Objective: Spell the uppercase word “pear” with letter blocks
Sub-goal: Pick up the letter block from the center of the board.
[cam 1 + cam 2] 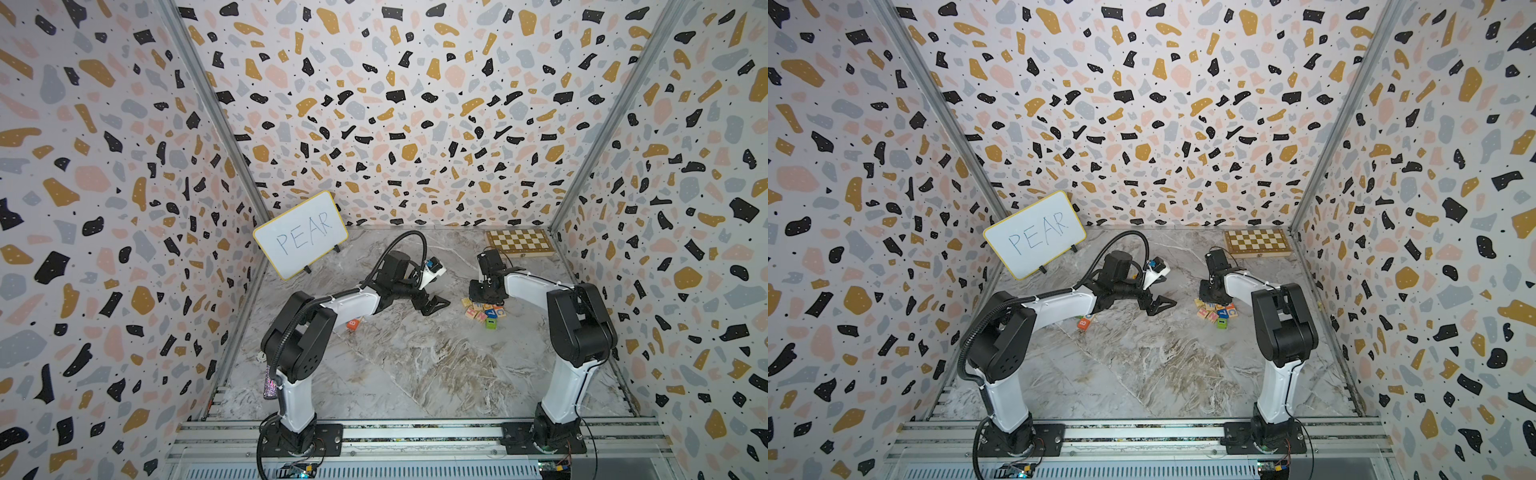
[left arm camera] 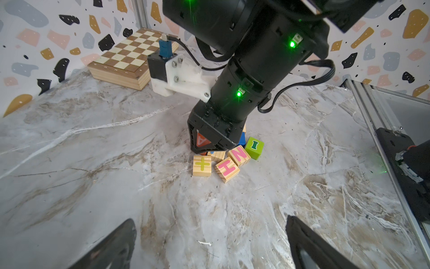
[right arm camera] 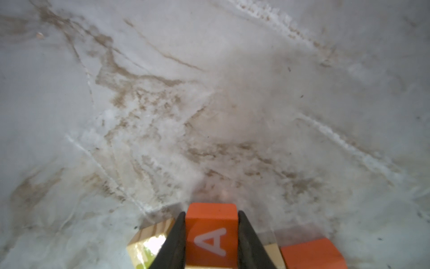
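The A block's white letter (image 3: 211, 242) clears my fingers, so my right gripper should continue toward the E block and release the A block there.
My right gripper (image 3: 211, 213) is shut on an orange-red letter block with a white A (image 3: 211, 235). Its two dark fingers press the block's opposite sides. The block is low over the marble table, at the edge of the pile of letter blocks (image 1: 484, 311). In the left wrist view the A block (image 2: 201, 141) shows through the right gripper (image 2: 204, 149), which points down into the pile. My left gripper (image 2: 209, 220) is open and holds nothing. In both top views it hovers left of the pile (image 1: 1217, 313), a short way from it.
Around the held block are wooden blocks marked plus (image 2: 202, 165), H (image 2: 227, 169) and N (image 2: 239, 154), and a green I block (image 2: 254, 148). An orange B block (image 1: 353, 323) lies by other blocks under the left arm. A PEAR whiteboard (image 1: 300, 235) stands back left, a chessboard (image 1: 519, 242) back right.
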Controlling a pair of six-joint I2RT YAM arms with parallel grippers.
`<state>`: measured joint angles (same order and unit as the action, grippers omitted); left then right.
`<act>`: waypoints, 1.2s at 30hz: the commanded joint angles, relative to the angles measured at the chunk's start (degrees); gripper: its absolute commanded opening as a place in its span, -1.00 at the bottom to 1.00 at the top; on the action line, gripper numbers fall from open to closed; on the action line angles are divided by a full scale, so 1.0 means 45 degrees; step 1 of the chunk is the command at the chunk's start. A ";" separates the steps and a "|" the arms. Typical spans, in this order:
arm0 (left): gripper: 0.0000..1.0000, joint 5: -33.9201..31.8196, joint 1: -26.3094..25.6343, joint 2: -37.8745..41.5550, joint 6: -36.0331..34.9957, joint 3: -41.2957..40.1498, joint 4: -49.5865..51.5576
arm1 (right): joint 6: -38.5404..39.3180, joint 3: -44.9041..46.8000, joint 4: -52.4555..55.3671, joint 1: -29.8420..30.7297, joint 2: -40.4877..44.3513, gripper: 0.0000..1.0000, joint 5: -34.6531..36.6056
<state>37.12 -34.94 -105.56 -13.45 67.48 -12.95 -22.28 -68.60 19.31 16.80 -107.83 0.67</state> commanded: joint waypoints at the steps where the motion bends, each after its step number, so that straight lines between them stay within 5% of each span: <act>1: 0.98 -0.0545 -0.0029 0.1549 0.0052 -0.0252 -0.0473 | -0.0173 -0.0394 0.0202 0.0229 0.1004 -0.55 0.0157; 10: 0.98 -0.2430 0.0140 0.4001 0.0066 -0.2242 0.0027 | -0.0214 -0.1703 0.0650 0.1495 0.0508 -0.56 0.0164; 23: 0.98 -0.4081 0.1679 0.4724 0.1326 -0.3788 -0.0297 | 0.0129 -0.4775 0.1572 0.2812 -0.2310 -0.56 0.0035; 36: 0.98 -0.3894 0.2012 0.4951 0.1361 -0.4438 -0.0523 | 0.0615 -0.7800 0.2640 0.3354 -0.4532 -0.55 -0.0267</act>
<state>19.40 -26.24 -84.79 -7.73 48.23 -12.34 -20.34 -100.90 27.90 31.07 -128.09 -0.38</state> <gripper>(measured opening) 0.991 0.327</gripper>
